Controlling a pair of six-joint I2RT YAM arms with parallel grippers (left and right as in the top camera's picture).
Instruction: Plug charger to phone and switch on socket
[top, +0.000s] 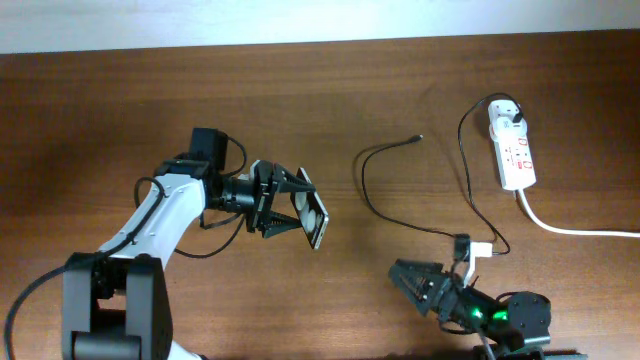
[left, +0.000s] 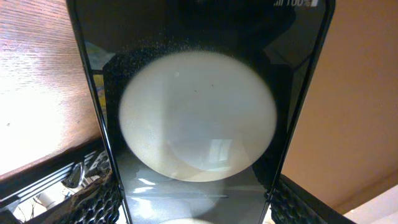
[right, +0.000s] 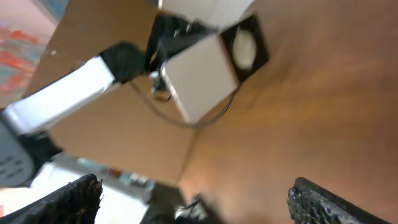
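Observation:
My left gripper's fingers hold the phone (left: 194, 208) by its long sides and leave its lower end free, so next my right gripper comes over and takes the phone by that end (top: 319, 236) before plugging.
My left gripper (top: 285, 207) is shut on the phone (top: 314, 214) and holds it tilted on edge above the table's middle left. In the left wrist view the phone (left: 196, 112) fills the frame, glossy black with a big white round spot, between my jaws (left: 196, 202). The charger's thin black cable (top: 366, 188) loops across the table; its connector tip (top: 419, 137) lies free and its white plug (top: 507, 113) sits in the socket (top: 517, 155) at the far right. My right gripper (top: 415, 276) is open and empty near the front edge. Its blurred wrist view shows wide-apart fingers (right: 193, 186) and the phone (right: 245, 45) far off.
The socket's thick white cord (top: 580, 231) runs off to the right edge. The black cable passes close behind my right gripper. The left arm's white link (right: 62, 93) shows in the right wrist view. The table's far edge meets a pale wall at the top.

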